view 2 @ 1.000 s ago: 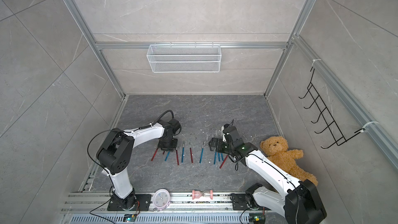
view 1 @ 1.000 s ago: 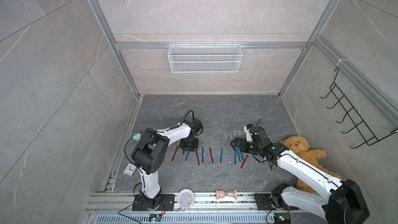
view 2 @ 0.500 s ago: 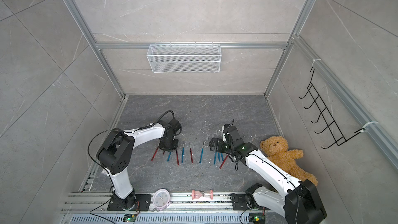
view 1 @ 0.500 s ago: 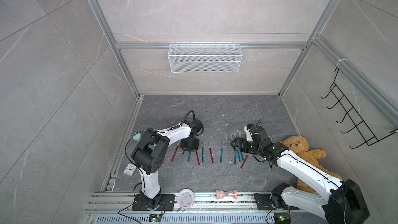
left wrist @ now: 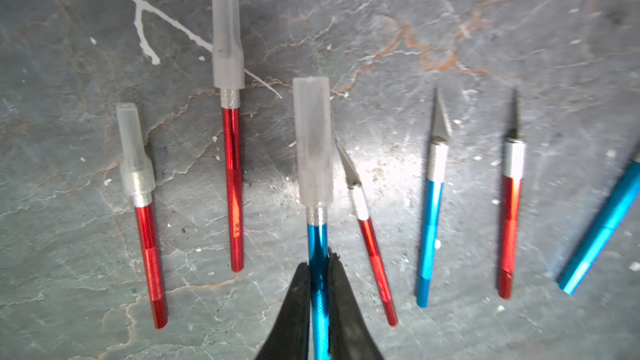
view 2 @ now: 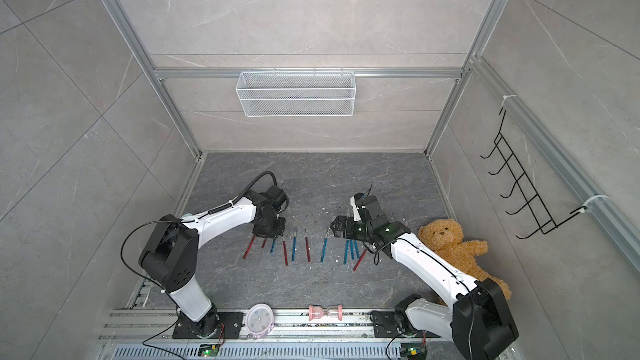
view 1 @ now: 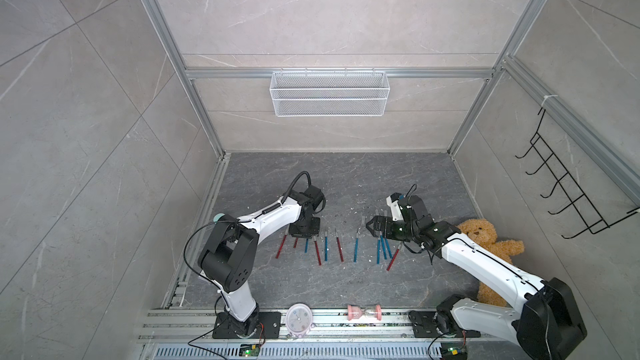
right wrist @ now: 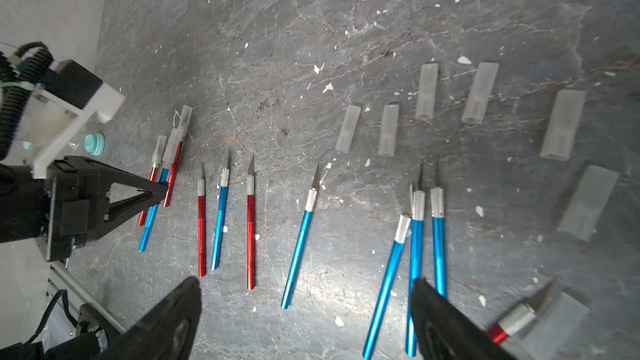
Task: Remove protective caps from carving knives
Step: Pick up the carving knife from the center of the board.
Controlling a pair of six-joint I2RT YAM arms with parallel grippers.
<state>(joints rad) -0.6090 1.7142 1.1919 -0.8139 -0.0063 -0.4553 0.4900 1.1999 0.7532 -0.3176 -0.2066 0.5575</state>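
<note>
The capped blue knife [left wrist: 317, 234] is far from my right gripper, so my left gripper should raise it to the middle for my right one to pull its cap.
Red and blue carving knives [view 1: 325, 244] lie in a row on the dark floor between both arms. My left gripper [left wrist: 318, 262] is shut on the handle of a blue knife [left wrist: 317, 237] that carries a translucent cap [left wrist: 313, 140]. Two red knives beside it wear caps [left wrist: 227, 29] [left wrist: 135, 154]; the others show bare blades. In both top views the left gripper [view 1: 304, 233] [view 2: 266, 232] stands over the row's left end. My right gripper [right wrist: 306, 285] hangs open above the blue knives [right wrist: 417, 244] at the right end. Several loose caps [right wrist: 426, 91] lie beyond the blades.
A teddy bear [view 1: 485, 237] lies right of the right arm. A pink clock [view 1: 298, 320] and an hourglass [view 1: 363, 312] sit on the front rail. White specks litter the floor. A wire basket [view 1: 329, 93] hangs on the back wall.
My left jaws have closed in on the blue knife's handle. The right arm has moved slightly left and back.
</note>
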